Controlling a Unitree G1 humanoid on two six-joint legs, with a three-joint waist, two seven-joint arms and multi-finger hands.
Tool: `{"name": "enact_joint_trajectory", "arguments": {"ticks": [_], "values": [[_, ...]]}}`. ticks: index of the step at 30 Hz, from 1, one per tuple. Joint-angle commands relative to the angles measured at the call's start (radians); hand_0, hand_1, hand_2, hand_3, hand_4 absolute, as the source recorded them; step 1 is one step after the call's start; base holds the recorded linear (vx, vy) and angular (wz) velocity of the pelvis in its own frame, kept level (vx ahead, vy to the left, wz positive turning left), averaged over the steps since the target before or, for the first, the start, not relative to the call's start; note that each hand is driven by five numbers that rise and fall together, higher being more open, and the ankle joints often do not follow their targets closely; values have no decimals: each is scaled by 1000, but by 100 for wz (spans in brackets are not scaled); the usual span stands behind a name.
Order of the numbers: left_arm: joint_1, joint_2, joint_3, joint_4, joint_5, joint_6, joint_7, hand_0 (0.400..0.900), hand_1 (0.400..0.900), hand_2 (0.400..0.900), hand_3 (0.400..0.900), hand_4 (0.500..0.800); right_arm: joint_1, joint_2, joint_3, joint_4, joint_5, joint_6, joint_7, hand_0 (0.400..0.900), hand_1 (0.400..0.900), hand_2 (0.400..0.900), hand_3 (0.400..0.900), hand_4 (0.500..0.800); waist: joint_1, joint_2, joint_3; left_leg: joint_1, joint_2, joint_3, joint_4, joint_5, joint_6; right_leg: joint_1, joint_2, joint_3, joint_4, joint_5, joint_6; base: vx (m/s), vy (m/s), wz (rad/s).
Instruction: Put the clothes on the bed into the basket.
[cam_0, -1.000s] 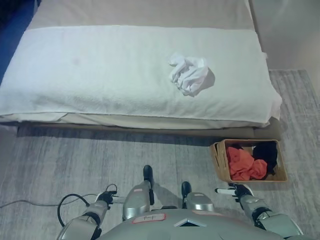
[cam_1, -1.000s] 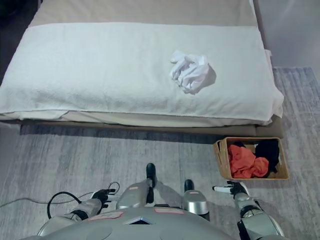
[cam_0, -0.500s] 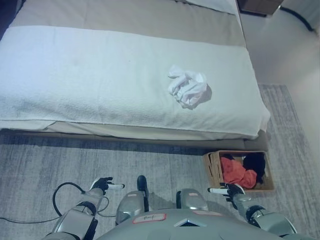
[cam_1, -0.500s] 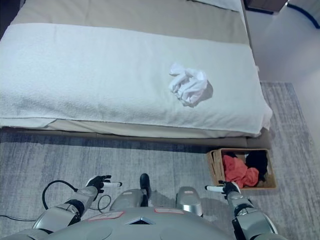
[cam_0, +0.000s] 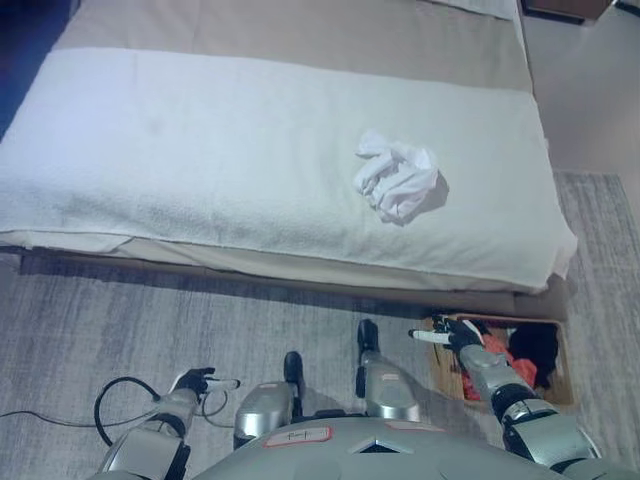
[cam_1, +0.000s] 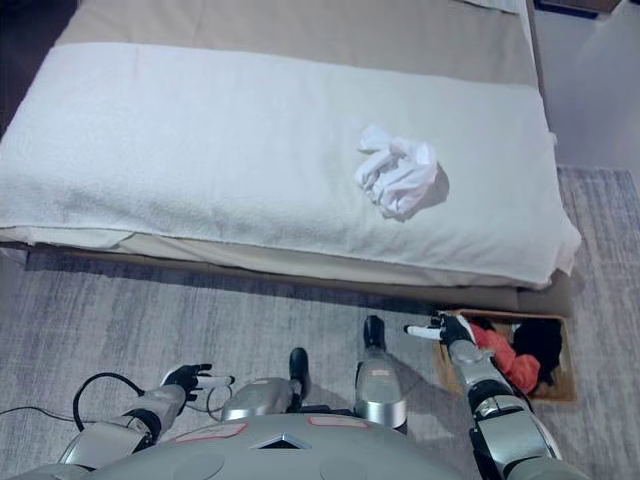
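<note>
I expect the white garment (cam_0: 398, 182) to fall open and hang down wide when I lift it, because loose, overlapping folds (cam_0: 388, 170) are bunched into a small heap.
A crumpled white garment (cam_0: 400, 180) lies on the white blanket of the bed (cam_0: 200, 150), right of the middle. A brown wicker basket (cam_0: 563, 385) stands on the floor by the bed's right front corner, holding orange (cam_1: 505, 358) and black clothes (cam_0: 533, 345). My right hand (cam_0: 452, 335) is open and empty, raised over the basket's left edge. My left hand (cam_0: 197, 382) is open and empty, low at the lower left above the rug.
A grey rug (cam_0: 120, 320) covers the floor in front of the bed. A beige sheet (cam_0: 300, 25) covers the far part of the bed. The bed's front edge (cam_0: 250, 265) runs across the view.
The whole view has shifted, so the camera has moved. My right hand now shows over the basket's left edge instead of in front of it. The garment lies as before.
</note>
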Motion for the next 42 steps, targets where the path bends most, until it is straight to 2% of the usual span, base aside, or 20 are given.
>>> {"name": "enact_joint_trajectory", "arguments": {"ticks": [1, 4, 8, 11, 13, 19, 27, 42], "values": [[-9, 3, -15, 24, 20, -1, -3, 900, 900, 900, 900, 800, -128, -212, 36, -65, -12, -40, -37, 900, 900, 900, 900, 800, -15, 20, -64, -19, 60, 8, 58, -69, -67, -48, 24, 14, 98, -44, -7, 156, -189, 27], [-9, -23, -42, 23, 26, 1, -4, 900, 900, 900, 900, 800, -246, -290, 80, -115, -12, -50, -36, 900, 900, 900, 900, 800, -16, 43, -76, -24, 82, 4, 49, -59, -82, -31, 35, -7, 86, -63, -18, 116, -166, 18], [-11, -57, -89, 16, 17, -1, 1, 900, 900, 900, 900, 800, -445, -338, 174, -142, -10, -54, -42, 900, 900, 900, 900, 800, -7, 65, -75, -39, 96, 11, 40, -43, -93, -26, 44, -14, 64, -71, -27, 59, -105, 5], [-17, -71, -126, 10, 1, -6, 8, 900, 900, 900, 900, 800, -610, -333, 255, -87, 3, -56, -53, 900, 900, 900, 900, 800, 5, 78, -69, -50, 103, 14, 29, -29, -100, -30, 47, -22, 54, -72, -30, 22, -74, 3], [-25, -65, -144, 6, -20, -10, 11, 900, 900, 900, 900, 800, -733, -330, 298, -28, 16, -55, -61, 900, 900, 900, 900, 800, 15, 84, -60, -62, 106, 12, 24, -18, -103, -39, 47, -23, 53, -71, -33, -15, -61, 8], [-41, -40, -181, -18, -68, -25, 14, 900, 900, 900, 900, 800, -939, -286, 360, 140, 45, -46, -78, 900, 900, 900, 900, 800, 49, 113, -17, -122, 99, -8, 18, 10, -109, -88, 37, -32, 66, -70, -37, -50, -34, 14], [-49, -16, -222, -78, -110, -40, 14, 900, 900, 900, 900, 800, -1070, -276, 365, 240, 73, -42, -105, 900, 900, 900, 900, 800, 99, 171, 52, -193, 81, -31, 16, 39, -110, -152, 17, -50, 91, -69, -36, -34, -2, 14], [-5, 3, -278, -216, -120, -52, 3, 900, 900, 900, 900, 800, -1110, -440, 288, 292, 160, -55, -143, 900, 900, 900, 900, 800, 147, 317, 145, -266, 50, -96, 3, 84, -120, -244, -23, -95, 217, -127, -40, -17, 1, 21]]}}
